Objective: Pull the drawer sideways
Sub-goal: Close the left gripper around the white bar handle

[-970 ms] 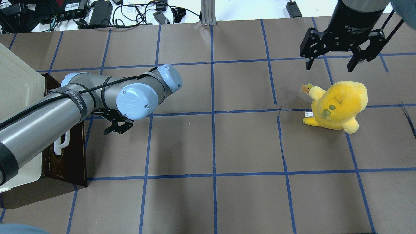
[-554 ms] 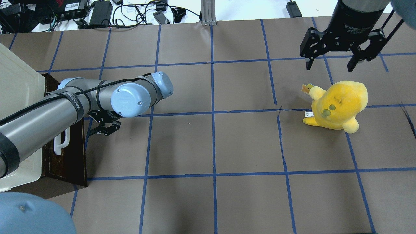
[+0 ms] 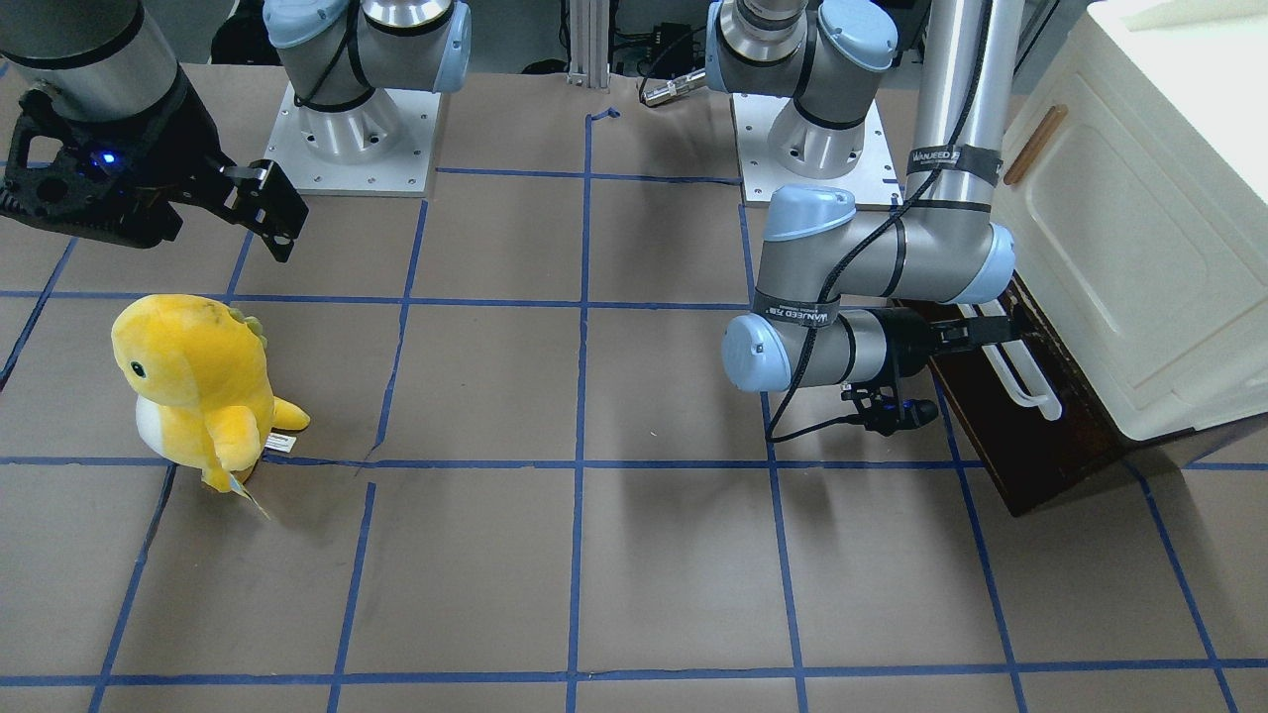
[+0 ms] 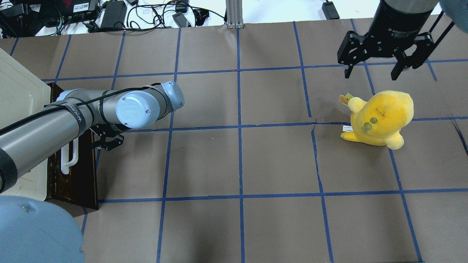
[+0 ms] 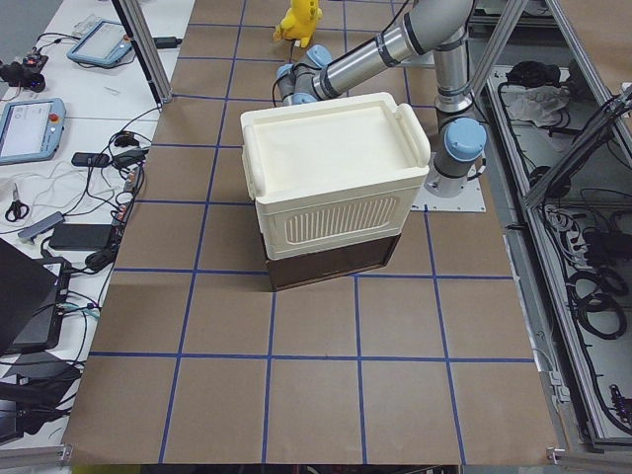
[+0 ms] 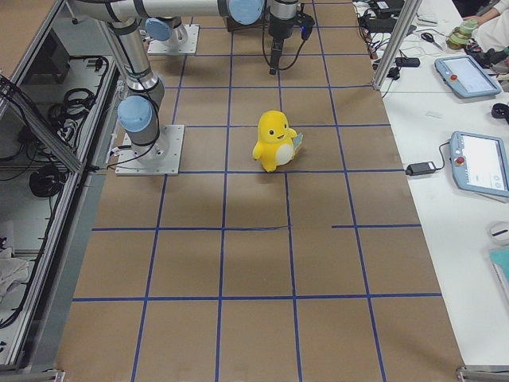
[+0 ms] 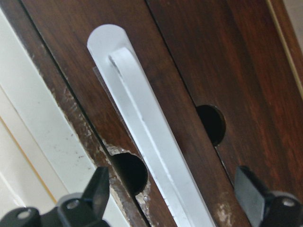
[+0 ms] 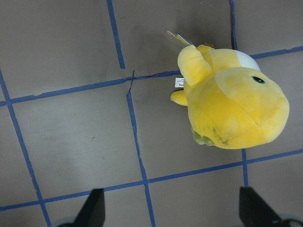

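Note:
My gripper will pull the drawer's handle, and the drawer will slide straight out and leave the lower brown panel behind, because a dark seam (image 7: 173, 59) splits the brown front.
The drawer (image 4: 75, 175) has a dark brown wooden front and a long white bar handle (image 4: 69, 157). It sits at the foot of the cream cabinet (image 4: 18, 95) at the table's left end, and also shows in the front-facing view (image 3: 1035, 446). My left gripper (image 4: 106, 141) is open, right at the handle's far end. In the left wrist view the handle (image 7: 147, 137) runs between my two open fingers, over the wood front (image 7: 189, 61). My right gripper (image 4: 369, 71) is open and empty, hanging above the table at the far right.
A yellow plush toy (image 4: 380, 117) stands on the brown paper just below my right gripper, and also shows in the right wrist view (image 8: 232, 104). The cabinet door with its slim wooden handle (image 3: 1035, 144) rises above the drawer. Cables and chargers (image 4: 113, 14) lie past the far edge.
My left arm has swung left toward the cabinet, carrying the open gripper up to the drawer handle. The right arm and the plush have not moved.

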Controlling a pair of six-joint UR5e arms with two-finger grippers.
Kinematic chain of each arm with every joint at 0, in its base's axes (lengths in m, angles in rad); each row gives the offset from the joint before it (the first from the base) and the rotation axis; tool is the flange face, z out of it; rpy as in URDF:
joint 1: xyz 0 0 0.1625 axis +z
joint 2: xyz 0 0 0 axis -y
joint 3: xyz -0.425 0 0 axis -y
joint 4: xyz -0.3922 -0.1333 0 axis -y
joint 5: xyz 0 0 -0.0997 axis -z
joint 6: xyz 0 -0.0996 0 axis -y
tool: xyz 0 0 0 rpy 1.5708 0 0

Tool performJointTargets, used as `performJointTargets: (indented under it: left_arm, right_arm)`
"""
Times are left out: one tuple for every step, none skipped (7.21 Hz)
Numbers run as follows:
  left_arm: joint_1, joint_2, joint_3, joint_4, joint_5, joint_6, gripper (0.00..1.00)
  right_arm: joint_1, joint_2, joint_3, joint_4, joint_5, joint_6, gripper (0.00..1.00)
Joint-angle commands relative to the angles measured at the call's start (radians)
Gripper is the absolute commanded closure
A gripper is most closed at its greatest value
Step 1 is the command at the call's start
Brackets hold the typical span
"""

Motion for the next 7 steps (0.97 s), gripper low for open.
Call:
performJointTargets:
  left_arm:
    - [0.002, -0.003, -0.001, 0.000, 0.003, -0.005, 0.60]
    - [0.002, -0.003, -0.003, -0.002, 0.000, -0.005, 0.84]
    - [0.002, -0.003, -0.004, 0.000, 0.000, -0.007, 0.90]
    - [0.002, -0.006, -0.007, 0.000, 0.000, -0.013, 0.92]
    - [0.002, -0.006, -0.006, 0.000, 0.003, -0.011, 0.92]
    - [0.002, -0.012, -0.004, 0.000, 0.006, -0.013, 0.92]
    - [0.001, -0.012, 0.000, 0.000, 0.007, -0.013, 0.92]
  right_arm:
    - [0.000, 0.000, 0.000, 0.000, 0.000, 0.000, 0.00]
    - [0.000, 0.000, 0.000, 0.002, 0.000, 0.000, 0.00]
    - [0.000, 0.000, 0.000, 0.000, 0.000, 0.000, 0.00]
    - [0.000, 0.000, 0.000, 0.000, 0.000, 0.000, 0.00]
    - [0.000, 0.000, 0.000, 0.000, 0.000, 0.000, 0.00]
    - [0.000, 0.000, 0.000, 0.000, 0.000, 0.000, 0.00]
    - [0.000, 0.000, 0.000, 0.000, 0.000, 0.000, 0.00]
